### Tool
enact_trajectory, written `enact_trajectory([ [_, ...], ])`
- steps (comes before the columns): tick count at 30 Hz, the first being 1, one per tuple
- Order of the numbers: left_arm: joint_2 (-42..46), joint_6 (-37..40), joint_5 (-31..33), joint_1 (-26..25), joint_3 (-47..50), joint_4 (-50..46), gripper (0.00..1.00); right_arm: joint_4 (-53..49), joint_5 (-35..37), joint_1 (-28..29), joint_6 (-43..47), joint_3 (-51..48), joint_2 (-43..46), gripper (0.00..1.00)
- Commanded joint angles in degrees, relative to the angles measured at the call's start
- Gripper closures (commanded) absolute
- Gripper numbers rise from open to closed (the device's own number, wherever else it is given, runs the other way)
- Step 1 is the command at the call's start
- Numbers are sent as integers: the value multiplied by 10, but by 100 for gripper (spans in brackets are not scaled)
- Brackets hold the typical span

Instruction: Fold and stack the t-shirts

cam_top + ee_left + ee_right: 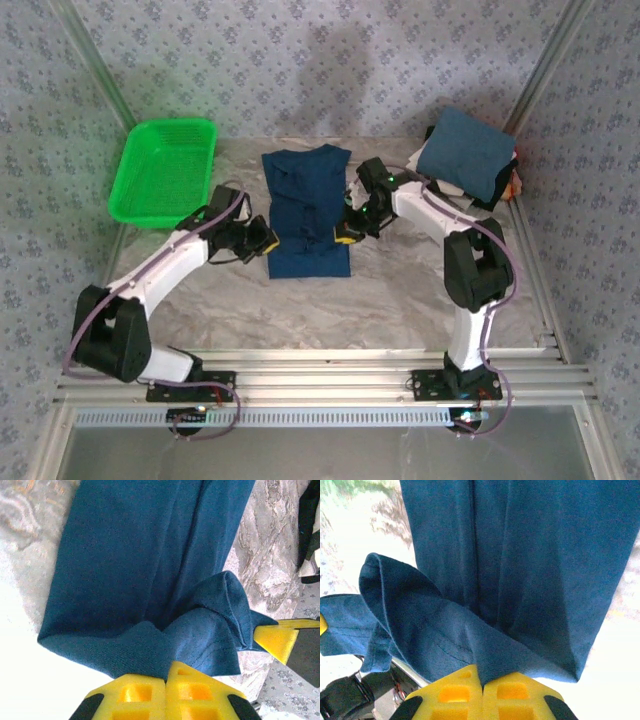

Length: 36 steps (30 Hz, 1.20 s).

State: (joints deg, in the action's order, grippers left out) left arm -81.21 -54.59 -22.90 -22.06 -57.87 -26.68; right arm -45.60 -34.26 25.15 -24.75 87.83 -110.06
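The navy t-shirt's held hem stretches across its strip from side to side, so my right gripper should keep bringing it toward the t-shirt's collar until it lies just below.
A dark navy t-shirt lies as a long folded strip in the middle of the table. My left gripper is shut on its near left edge, and the cloth bunches up between the yellow fingers. My right gripper is shut on the near right edge, where the fabric is pinched between its yellow fingers. A stack of folded shirts with a teal-blue one on top sits at the back right, with black and orange-red cloth showing beneath.
A bright green mesh basket stands at the back left. Metal frame rails run along the near table edge. Patterned walls close in the back and sides.
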Motion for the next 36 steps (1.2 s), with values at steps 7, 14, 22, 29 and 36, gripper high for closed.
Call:
enact_trajectory([
  [7,-91,70,-42,39,-107,-26,100,-78,10,-26,48,148,-96,100],
  [14,-138,96,-58,67,-153,-38,100,-108,25,-40,61,229,-146,100],
  [22,-209,127,-71,73,-224,-54,100,-117,36,-51,59,272,-181,100],
  [29,-258,140,-66,78,-270,-66,100,-107,39,-58,50,283,-200,100],
  [36,-278,148,-64,94,-282,-66,100,-110,45,-61,49,315,-229,100],
])
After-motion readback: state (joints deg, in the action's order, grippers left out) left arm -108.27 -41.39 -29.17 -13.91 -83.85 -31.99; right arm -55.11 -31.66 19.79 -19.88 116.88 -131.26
